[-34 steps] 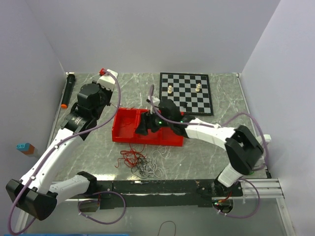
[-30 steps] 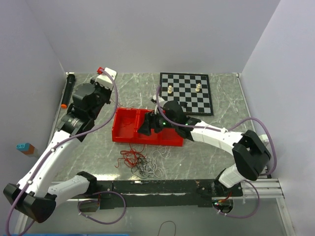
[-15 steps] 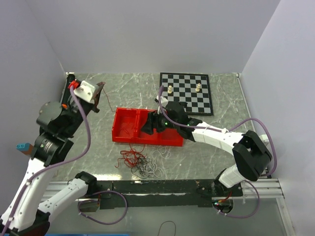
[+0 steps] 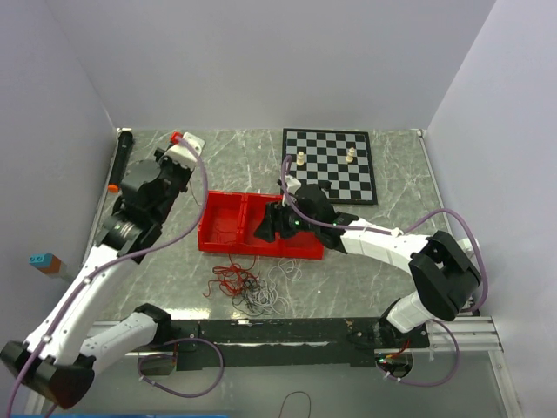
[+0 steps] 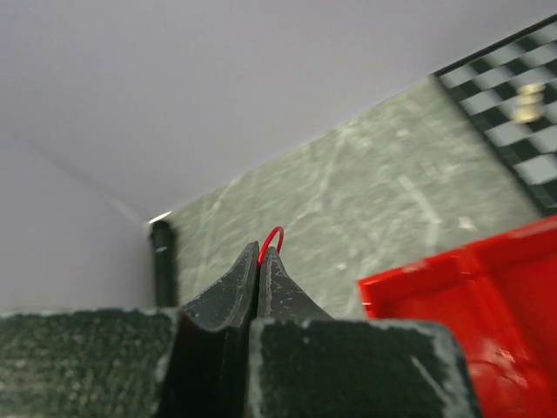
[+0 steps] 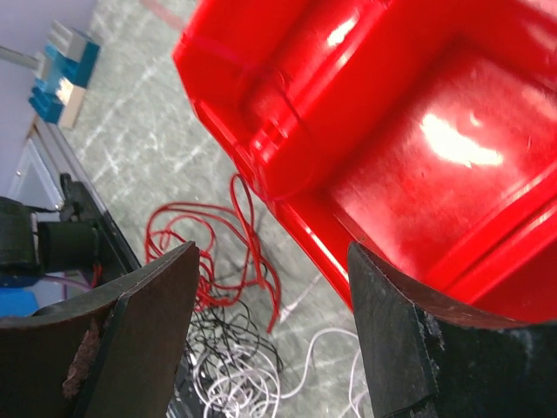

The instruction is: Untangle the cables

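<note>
The red wire's tail [image 6: 283, 96] hangs over the tray, free of the tangle, so next my left gripper stops pulling and puts the red wire down into the tray [image 4: 222, 219].
The cables lie in one tangle on the table in front of the red tray [image 4: 224, 233]: red wire [image 4: 230, 279], black wire [image 4: 253, 299] and white wire [image 4: 280, 280]. My left gripper [image 4: 171, 148] is raised behind the tray's left end. In the left wrist view it [image 5: 259, 252] is shut on a small loop of red wire [image 5: 273, 237]. My right gripper [image 4: 266, 228] is open and empty above the tray's near wall. In the right wrist view it [image 6: 270, 331] frames the red [image 6: 204, 252], black [image 6: 235, 335] and white [image 6: 252, 383] wires.
A chessboard [image 4: 331, 165] with two pale pieces stands at the back right. A black marker [image 4: 119, 161] lies along the left wall. A blue block [image 4: 42, 261] sits off the table's left edge. The tray is close under the right gripper [image 6: 418, 157].
My left arm swung out to the left and up, then came back toward the tray's left rear, still shut. My right gripper shifted slightly over the tray. The tangle has not moved.
</note>
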